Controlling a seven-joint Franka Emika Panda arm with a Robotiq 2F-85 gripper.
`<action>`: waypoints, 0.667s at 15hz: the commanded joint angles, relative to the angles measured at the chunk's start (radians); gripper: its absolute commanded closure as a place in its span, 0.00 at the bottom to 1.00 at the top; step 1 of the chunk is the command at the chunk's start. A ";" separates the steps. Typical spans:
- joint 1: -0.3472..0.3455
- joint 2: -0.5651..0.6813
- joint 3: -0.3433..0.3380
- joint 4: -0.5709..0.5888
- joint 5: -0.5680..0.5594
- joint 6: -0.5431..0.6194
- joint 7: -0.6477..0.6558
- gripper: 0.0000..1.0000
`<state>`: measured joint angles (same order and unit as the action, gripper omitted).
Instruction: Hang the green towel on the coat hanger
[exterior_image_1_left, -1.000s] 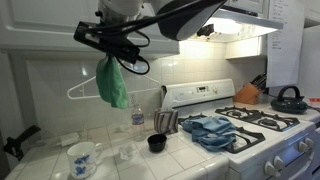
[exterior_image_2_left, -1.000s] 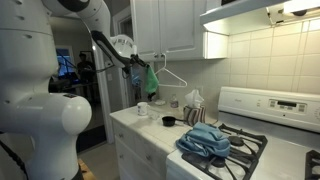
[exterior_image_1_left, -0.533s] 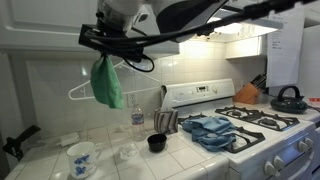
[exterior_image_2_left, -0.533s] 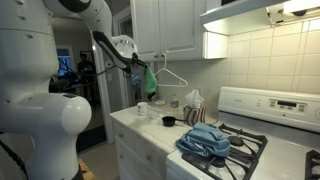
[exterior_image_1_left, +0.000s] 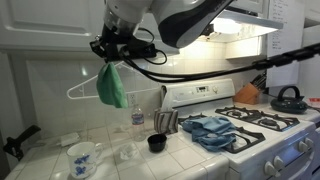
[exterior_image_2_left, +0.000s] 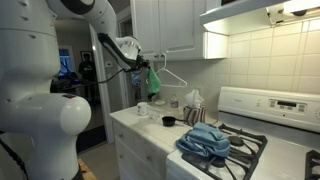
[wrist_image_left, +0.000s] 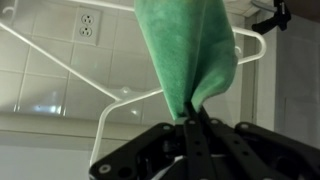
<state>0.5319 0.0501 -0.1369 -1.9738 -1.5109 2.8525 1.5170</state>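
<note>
My gripper needs to lower the green towel, because it is holding the towel too high, up by the hanger's neck (wrist_image_left: 124, 96), and pass the towel through the hanger's opening (wrist_image_left: 115, 48) over the hanger's bottom bar.
My gripper (exterior_image_1_left: 107, 58) is shut on the green towel (exterior_image_1_left: 112, 86), which dangles from the fingers in front of the tiled wall. A white coat hanger (exterior_image_1_left: 80, 91) hangs from a cabinet knob just behind the towel, at about the same height. In an exterior view the towel (exterior_image_2_left: 152, 79) hangs beside the hanger (exterior_image_2_left: 172, 77) under the upper cabinets. In the wrist view the gripper (wrist_image_left: 192, 128) pinches the towel (wrist_image_left: 190, 50) by one end, and the hanger (wrist_image_left: 60, 60) crosses behind it.
On the counter stand a patterned mug (exterior_image_1_left: 82, 157), a black cup (exterior_image_1_left: 156, 143), a water bottle (exterior_image_1_left: 137, 118) and a striped box. A blue cloth (exterior_image_1_left: 208, 130) lies on the stove (exterior_image_1_left: 262, 130). A kettle (exterior_image_1_left: 289, 98) sits at the back right. Cabinets (exterior_image_2_left: 170, 25) hang above.
The arm has swung and the gripper with the towel has shifted a little to the right, staying in front of the hanger. The towel remains gripped.
</note>
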 joint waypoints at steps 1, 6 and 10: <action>0.001 0.010 -0.004 0.039 -0.066 -0.047 -0.108 0.99; 0.005 0.015 -0.004 0.078 -0.306 -0.153 -0.015 0.99; 0.005 0.013 -0.002 0.057 -0.452 -0.251 0.050 0.99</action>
<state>0.5321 0.0512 -0.1404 -1.9182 -1.8735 2.6585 1.5120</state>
